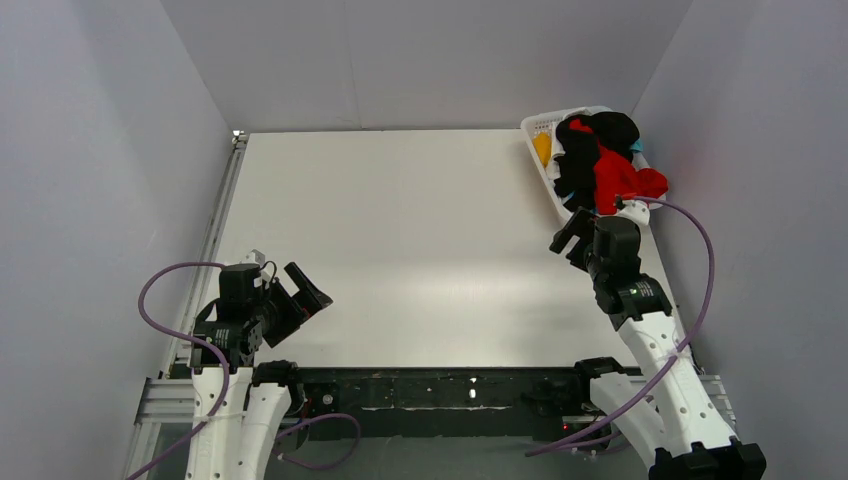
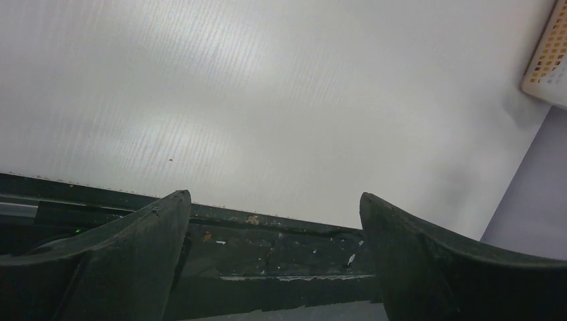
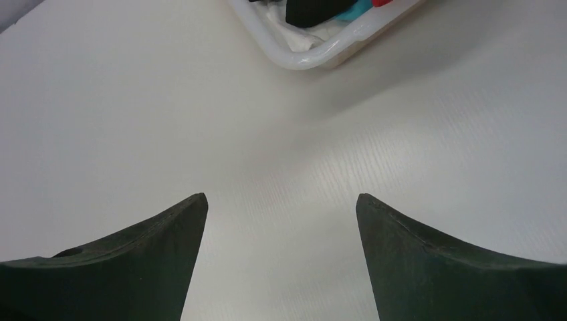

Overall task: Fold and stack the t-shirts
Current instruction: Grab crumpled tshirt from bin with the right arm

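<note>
My right gripper goes on over the basket and closes on the red shirt [image 1: 611,176], because that shirt lies uncovered on top of the heap.
The t-shirts lie heaped in a white lattice basket [image 1: 537,128] at the far right of the table. A bright red shirt [image 1: 618,178] and a black shirt [image 1: 578,160] are on top. An orange-yellow one [image 1: 542,148] shows at the basket's left and a teal scrap [image 1: 637,146] at its right. My right gripper [image 1: 570,236] is open and empty, just in front of the basket. In the right wrist view the gripper [image 3: 281,197] hangs over bare table with the basket's corner [image 3: 314,57] ahead. My left gripper [image 1: 310,292] is open and empty at the near left; it also shows in the left wrist view [image 2: 275,196].
The white table [image 1: 400,240] is walled by grey panels on the left, back and right. A black rail [image 1: 440,385] runs along the near edge between the arm bases. Purple cables loop beside each arm. The basket's corner [image 2: 551,60] shows in the left wrist view.
</note>
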`<action>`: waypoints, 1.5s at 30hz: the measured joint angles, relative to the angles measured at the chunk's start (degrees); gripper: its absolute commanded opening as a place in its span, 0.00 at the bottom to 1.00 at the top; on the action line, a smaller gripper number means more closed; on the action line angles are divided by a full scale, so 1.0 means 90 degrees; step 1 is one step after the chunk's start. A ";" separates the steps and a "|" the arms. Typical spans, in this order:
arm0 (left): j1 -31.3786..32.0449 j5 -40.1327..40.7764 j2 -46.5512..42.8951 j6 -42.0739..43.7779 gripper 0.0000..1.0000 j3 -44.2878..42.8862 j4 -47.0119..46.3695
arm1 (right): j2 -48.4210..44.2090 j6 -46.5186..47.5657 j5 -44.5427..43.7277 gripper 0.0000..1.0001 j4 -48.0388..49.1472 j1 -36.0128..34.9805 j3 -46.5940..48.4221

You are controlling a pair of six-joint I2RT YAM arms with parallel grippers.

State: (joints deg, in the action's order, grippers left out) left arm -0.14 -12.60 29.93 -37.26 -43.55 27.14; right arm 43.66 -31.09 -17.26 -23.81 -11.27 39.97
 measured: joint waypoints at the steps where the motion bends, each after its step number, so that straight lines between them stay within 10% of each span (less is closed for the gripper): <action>1: 0.0000 0.0005 0.0000 0.0000 0.99 0.0000 0.0002 | 0.0000 -0.0005 -0.0058 0.91 -0.0010 0.0000 0.0015; 16: 0.0000 0.0296 0.0182 -0.0109 0.99 -0.0049 0.0058 | 0.0675 0.0372 -0.0386 0.91 -0.0092 0.0010 0.1438; 30: 0.0000 0.0401 0.0454 -0.0262 1.00 -0.0049 0.0061 | 0.5175 0.1426 -0.0070 0.77 -0.2382 0.1246 0.6472; 45: 0.0000 0.0423 0.0554 -0.0233 0.99 -0.0049 0.0036 | 0.6662 0.3485 0.1727 0.65 -0.2827 0.2395 0.6710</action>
State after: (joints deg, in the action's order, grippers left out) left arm -0.14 -8.80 34.92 -39.35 -43.99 27.46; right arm 103.61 0.27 -1.72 -49.25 10.28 100.36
